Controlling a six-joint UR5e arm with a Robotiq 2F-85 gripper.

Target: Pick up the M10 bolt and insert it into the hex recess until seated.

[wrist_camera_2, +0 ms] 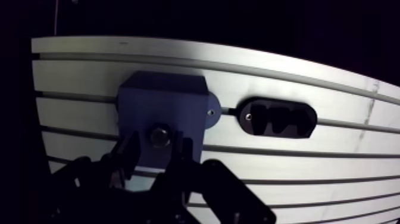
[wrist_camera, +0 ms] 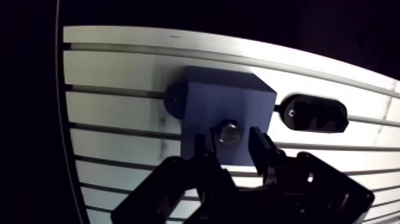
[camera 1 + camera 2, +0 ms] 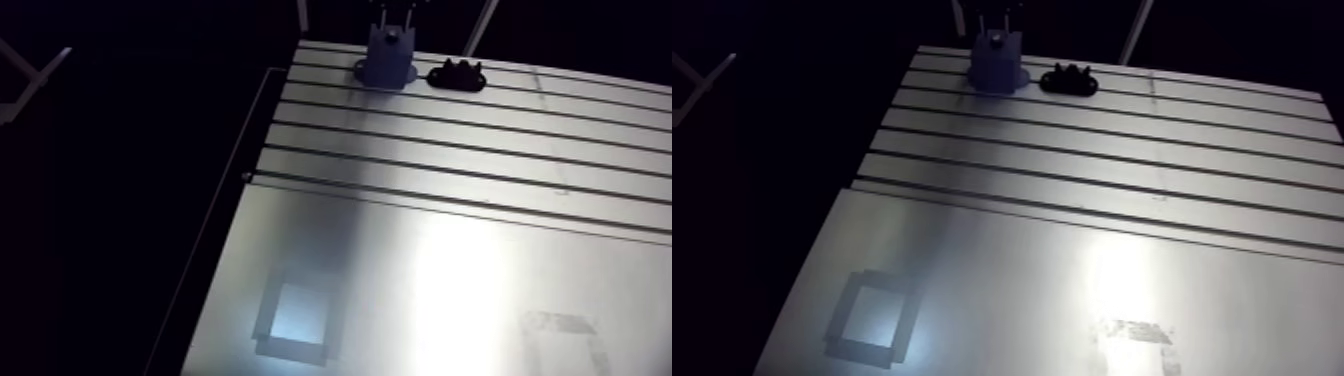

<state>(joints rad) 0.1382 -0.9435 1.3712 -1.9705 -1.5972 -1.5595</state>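
Note:
My gripper will push the M10 bolt [image 2: 230, 132], and I expect it to sink into the hex hole, because the bolt head sticks up a little above the block's top side [image 3: 391, 37].
A blue block [image 2: 223, 113] with side flanges is fixed on the slotted table [image 2: 113, 65], near its far edge in the arm view [image 3: 388, 60]. A metal M10 bolt [image 2: 229, 132] sits with its head in the middle of the block's top face. My gripper [image 2: 230, 138] hovers just over the block, and its two dark fingers [image 2: 201, 149] stand either side of the bolt head with a small gap on each side. It is open and holds nothing. In the arm view only the fingers' lower ends show above the block.
A black oblong holder [image 2: 313, 113] with scalloped cut-outs lies on the table close beside the blue block [image 3: 456, 74]. A smooth metal plate [image 3: 440, 290] covers the near part of the table, with tape outlines [image 3: 295, 318] on it.

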